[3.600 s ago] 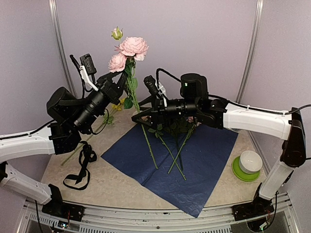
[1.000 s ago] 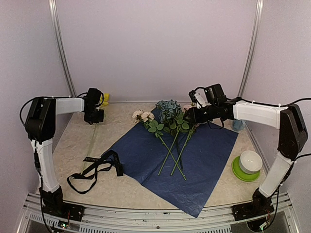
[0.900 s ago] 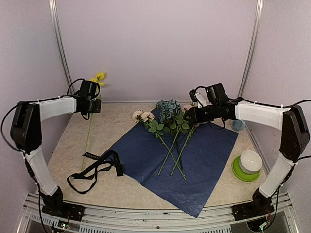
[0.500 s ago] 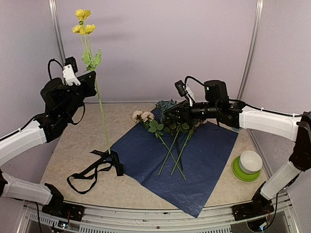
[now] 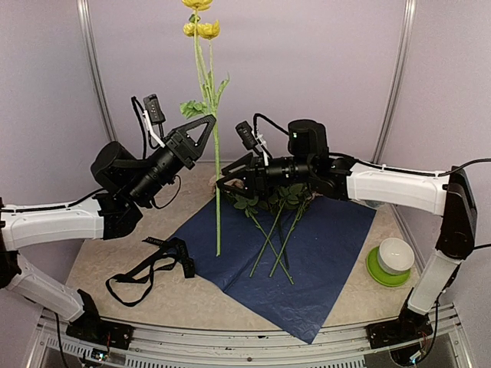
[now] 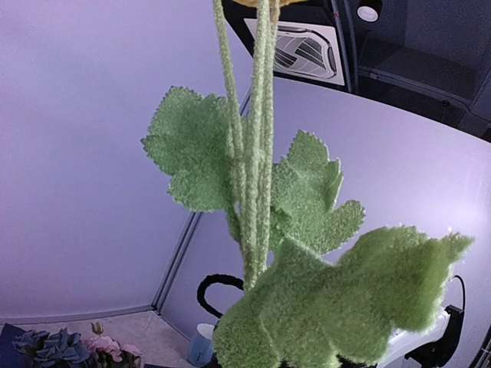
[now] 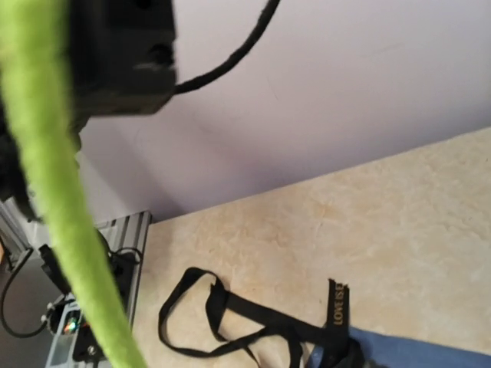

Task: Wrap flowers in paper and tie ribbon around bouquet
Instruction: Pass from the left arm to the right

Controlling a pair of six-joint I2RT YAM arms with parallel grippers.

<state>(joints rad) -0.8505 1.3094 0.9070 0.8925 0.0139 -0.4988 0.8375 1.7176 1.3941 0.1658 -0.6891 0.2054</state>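
My left gripper is holding the yellow flower (image 5: 207, 31) upright, off to one side of the crossed flowers. My right gripper should grab its lower stem (image 5: 218, 175) and lay the yellow flower over the crossed ones.
My left gripper (image 5: 209, 126) is shut on the thin stem of a yellow flower (image 5: 215, 192) and holds it upright over the left part of the paper (image 5: 322, 253), which lies dark blue face up. Its blooms (image 5: 201, 29) reach the top of the view. In the left wrist view the stem (image 6: 253, 169) and fuzzy green leaves (image 6: 330, 299) hide my fingers. My right gripper (image 5: 222, 182) stands open with its tips right at that stem, which shows blurred in its wrist view (image 7: 57, 199). The other flowers (image 5: 272, 230) lie crossed on the paper. The black ribbon (image 5: 149, 264) lies looped left of the paper.
A white bowl (image 5: 396, 254) sits on a green saucer at the right edge of the table. A light blue cup (image 6: 201, 345) stands at the back right. The ribbon's lettered end (image 7: 336, 303) lies at the paper's left corner (image 7: 414, 353).
The left arm has carried the yellow flower right, from beside the ribbon to over the paper's left part. The right gripper has moved left to the stem and closed slightly.
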